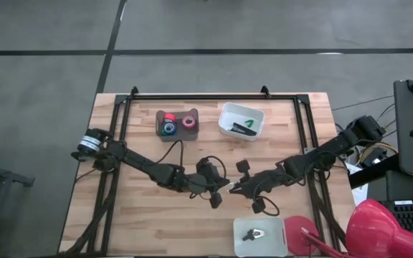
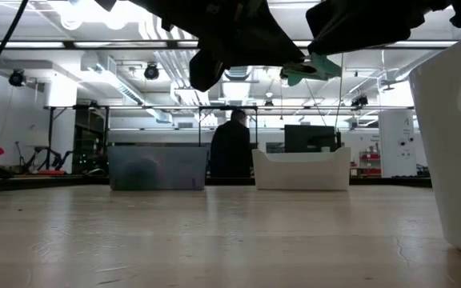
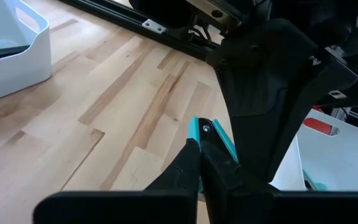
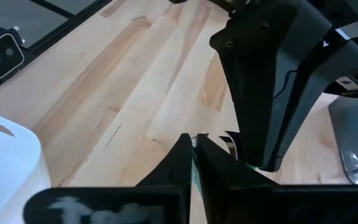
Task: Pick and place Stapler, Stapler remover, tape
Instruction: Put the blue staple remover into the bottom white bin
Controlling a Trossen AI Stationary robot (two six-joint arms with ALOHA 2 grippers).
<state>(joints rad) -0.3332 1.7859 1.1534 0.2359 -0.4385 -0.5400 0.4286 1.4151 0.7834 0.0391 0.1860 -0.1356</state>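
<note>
Next, my left gripper opens before my right gripper takes the remover to the pale tray [image 1: 261, 239], because both my grippers are pinching the teal stapler remover [image 2: 314, 68].
A small teal stapler remover [image 3: 202, 132] hangs in the air over the table's middle [image 1: 228, 185], between my two grippers, and shows as a teal tip in the low view [image 2: 309, 70]. My left gripper [image 1: 219, 192] comes from the table's left and is shut on it. My right gripper [image 1: 234, 188] comes from the right, tip to tip with the left one, and is also shut on it. Several tape rolls [image 1: 176, 124] lie in a grey bin at the back. A black and green stapler [image 1: 244, 127] lies in the white bin [image 1: 258, 113] beside it. My left gripper pinches the remover's teal end [image 3: 197, 138] between its two fingers, slanting slightly down from the table's left. The remover is lifted clear of the table. My right gripper is shut on the remover's other end [image 4: 195, 142], slanting down from the table's right. Its own fingers hide most of the contact; only a thin pale edge shows between their tips.
A pale shallow tray [image 1: 278, 247] at the near right holds a small dark tool [image 1: 253, 233]. A red lamp [image 1: 386, 226] stands off the table's near right corner. A black frame [image 1: 214, 96] runs along the far edge. A person [image 2: 232, 148] stands beyond the table.
</note>
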